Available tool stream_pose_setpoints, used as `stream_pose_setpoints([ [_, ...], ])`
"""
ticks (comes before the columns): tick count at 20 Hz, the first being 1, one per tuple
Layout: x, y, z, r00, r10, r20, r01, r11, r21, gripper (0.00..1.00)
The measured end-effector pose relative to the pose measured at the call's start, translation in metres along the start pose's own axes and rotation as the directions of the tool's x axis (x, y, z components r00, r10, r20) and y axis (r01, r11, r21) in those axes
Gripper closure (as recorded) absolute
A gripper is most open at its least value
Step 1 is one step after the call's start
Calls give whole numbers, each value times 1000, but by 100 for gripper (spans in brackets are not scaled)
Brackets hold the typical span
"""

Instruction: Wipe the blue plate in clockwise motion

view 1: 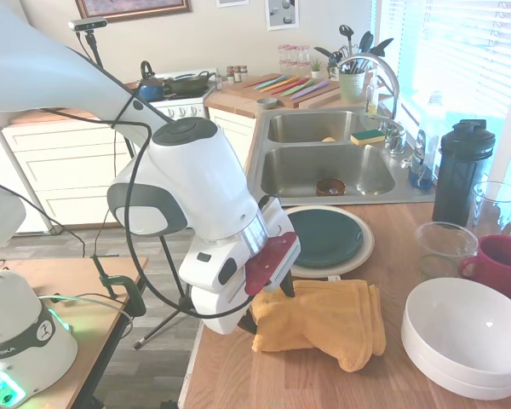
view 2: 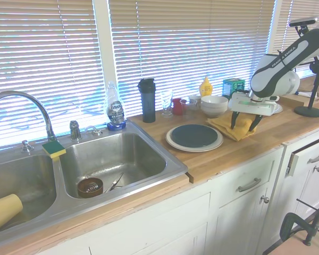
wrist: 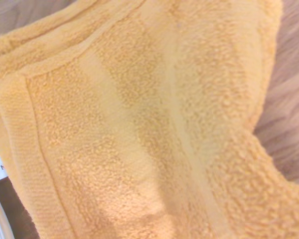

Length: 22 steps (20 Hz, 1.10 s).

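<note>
Stacked edges (wrist: pixel 40 52) can be seen along the soft fold, so the yellow towel (view 2: pixel 231 127) will sag with its layers still together when the robot's gripper lifts it.
The blue plate (view 1: pixel 324 237) (view 2: pixel 194 135) lies on a larger cream plate (view 1: pixel 368 253) (view 2: pixel 173 142) on the wooden counter, just in front of the sink. A folded yellow towel (view 1: pixel 328 319) (view 2: pixel 229 129) (wrist: pixel 139 124) lies on the counter beside the plates. My gripper (view 1: pixel 268 304) (view 2: pixel 244 122) is down over the towel's end, open, with one finger on each side of the cloth. The towel fills the wrist view. The gripper is off the plate, a short way to its side.
Stacked white bowls (view 1: pixel 468 336) (view 2: pixel 214 103), a red mug (view 1: pixel 504 262), a clear glass (view 1: pixel 444 248) and a black shaker bottle (view 1: pixel 462 170) (view 2: pixel 147 100) stand behind the towel. The steel sink (view 1: pixel 324 166) (view 2: pixel 111 159) is beyond the plates. The counter edge (view 1: pixel 196 366) runs close to the gripper.
</note>
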<state>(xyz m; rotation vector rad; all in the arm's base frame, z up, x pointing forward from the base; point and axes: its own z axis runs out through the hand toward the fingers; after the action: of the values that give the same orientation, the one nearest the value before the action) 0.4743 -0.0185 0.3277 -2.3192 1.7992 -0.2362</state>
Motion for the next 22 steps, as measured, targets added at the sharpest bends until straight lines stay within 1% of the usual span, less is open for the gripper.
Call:
stream_pose_setpoints([
  [8,0,-4,5,1000,-21,-15,21,1000,12,100],
  [22,-1,-5,5,999,-31,-16,31,999,14,100],
])
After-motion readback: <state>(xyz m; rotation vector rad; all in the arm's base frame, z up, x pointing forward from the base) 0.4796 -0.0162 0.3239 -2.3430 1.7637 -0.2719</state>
